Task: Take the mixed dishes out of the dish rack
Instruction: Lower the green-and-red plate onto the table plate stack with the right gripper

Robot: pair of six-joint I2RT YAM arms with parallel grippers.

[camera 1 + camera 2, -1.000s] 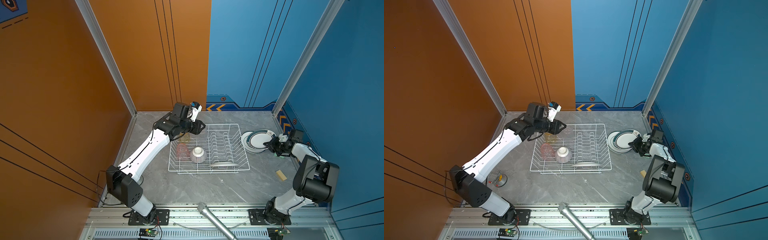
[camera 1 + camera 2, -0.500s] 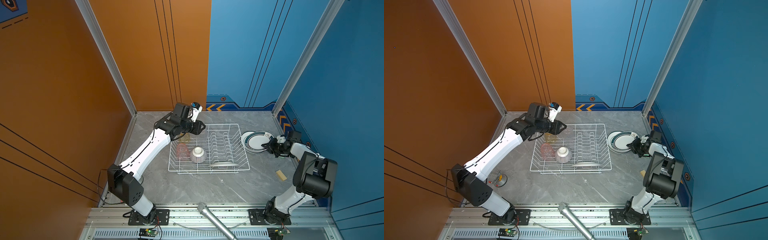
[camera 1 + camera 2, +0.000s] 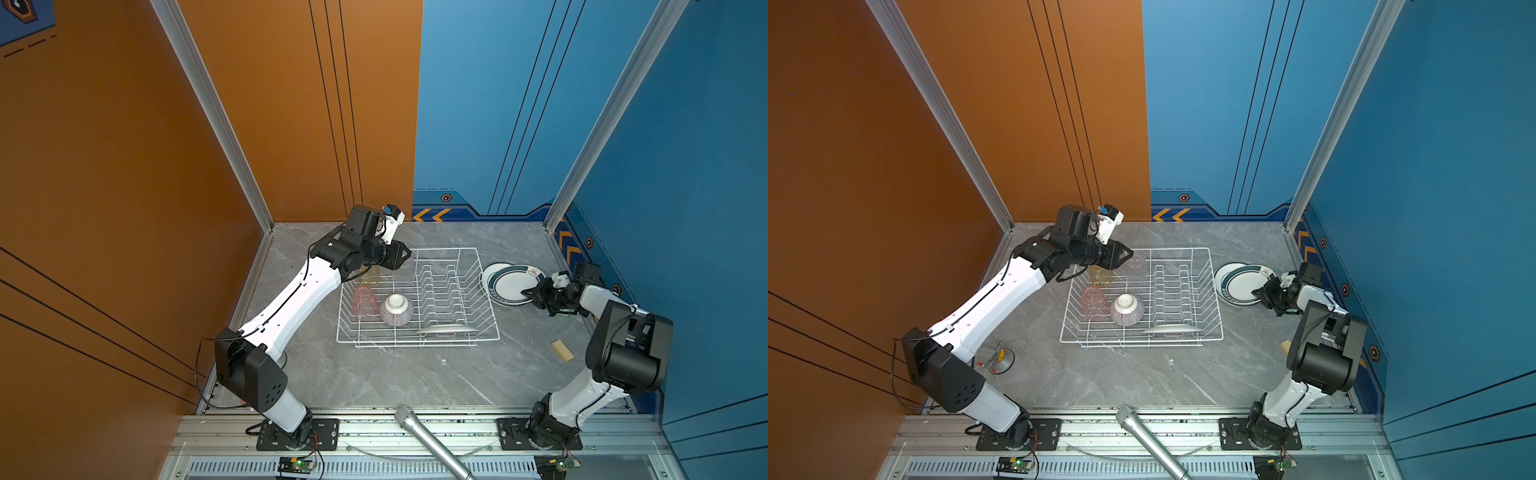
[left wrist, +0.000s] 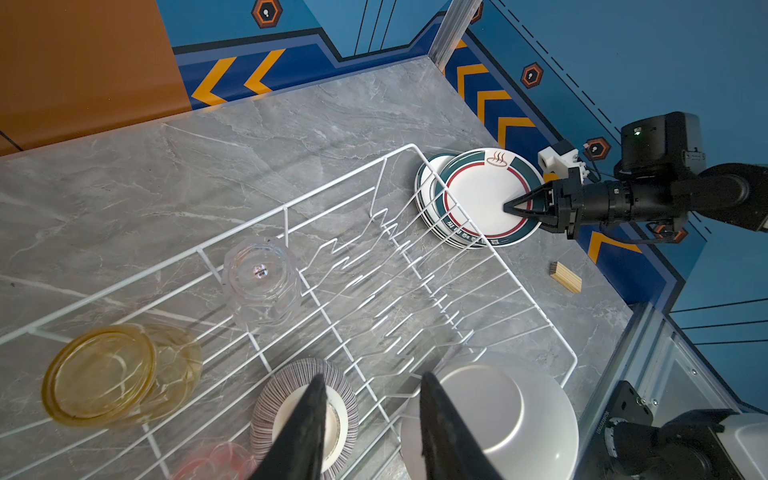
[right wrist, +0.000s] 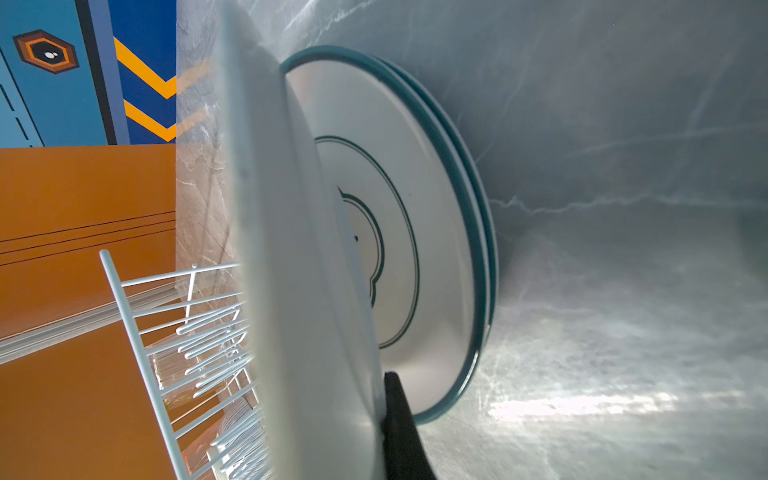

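The dark-rimmed plate is tilted and off-centre over the stack, so my right gripper should open to let the plate down onto the stack and then nudge it toward the rack to line it up.
The white wire dish rack holds an amber tumbler, a clear tumbler, a pink tumbler, an upturned striped bowl and a white plate standing on edge at its front right. My left gripper hangs open and empty over the rack's far left part, above the clear tumbler. To the right of the rack, my right gripper is shut on the near rim of a dark-rimmed plate. It holds that plate slightly tilted over a stack of plates. One finger shows under the plate.
A small wooden block lies on the grey table near the right arm's base. A microphone pokes in over the front rail. A small grey and orange fixture sits by the left arm. Walls close in on three sides.
My right gripper has carried the dark-rimmed plate a little to the left and down over the stack. The left arm has barely moved.
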